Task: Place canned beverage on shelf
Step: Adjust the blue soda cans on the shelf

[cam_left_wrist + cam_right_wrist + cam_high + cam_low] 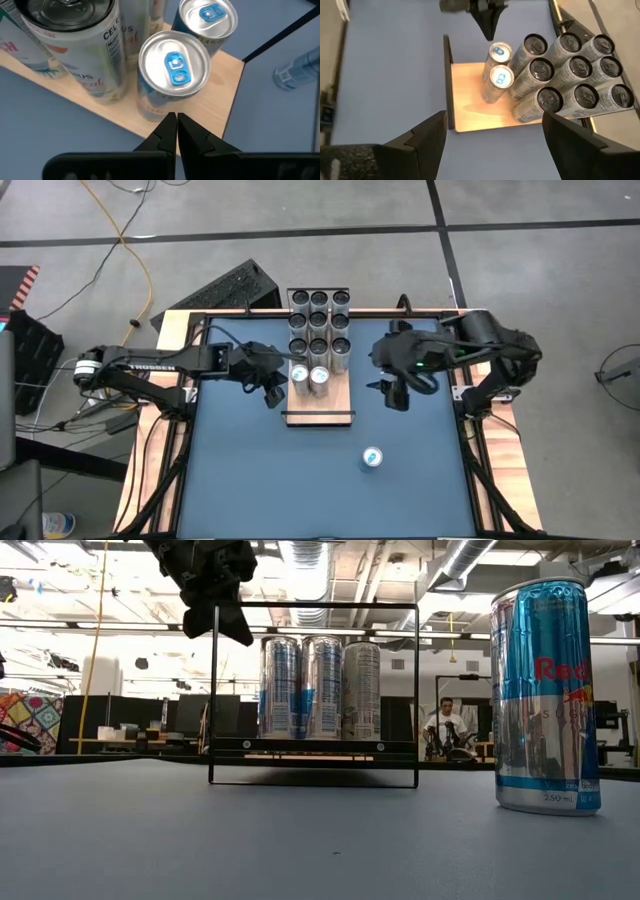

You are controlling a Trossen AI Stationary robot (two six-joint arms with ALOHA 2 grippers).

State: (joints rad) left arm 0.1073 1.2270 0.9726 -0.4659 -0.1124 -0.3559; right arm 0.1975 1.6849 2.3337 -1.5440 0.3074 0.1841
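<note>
One blue-tabbed can (300,374) stands between my left gripper and the other blue-tabbed can (319,377). I should close my right gripper and nudge that can from its open side.
The shelf (320,405), a light-wood board with black end rails, lies mid-table. Several dark-topped cans (319,325) stand on its far part, and two blue-tabbed cans (309,376) stand in front of them. Another canned beverage (372,458) (545,695), silver and blue, stands upright alone on the blue table toward the near right. My left gripper (273,392) (176,122) is shut, its tips close beside the left blue-tabbed can (174,65); no touch shows. My right gripper (397,392) (492,145) hangs open above the table, right of the shelf, with nothing between its fingers.
A bare stretch of board (470,95) lies between the two blue-tabbed cans and the near rail (449,85). Wooden strips (170,330) edge the table. A big black box (225,290) lies beyond the far left corner. A person (445,725) sits far behind the table.
</note>
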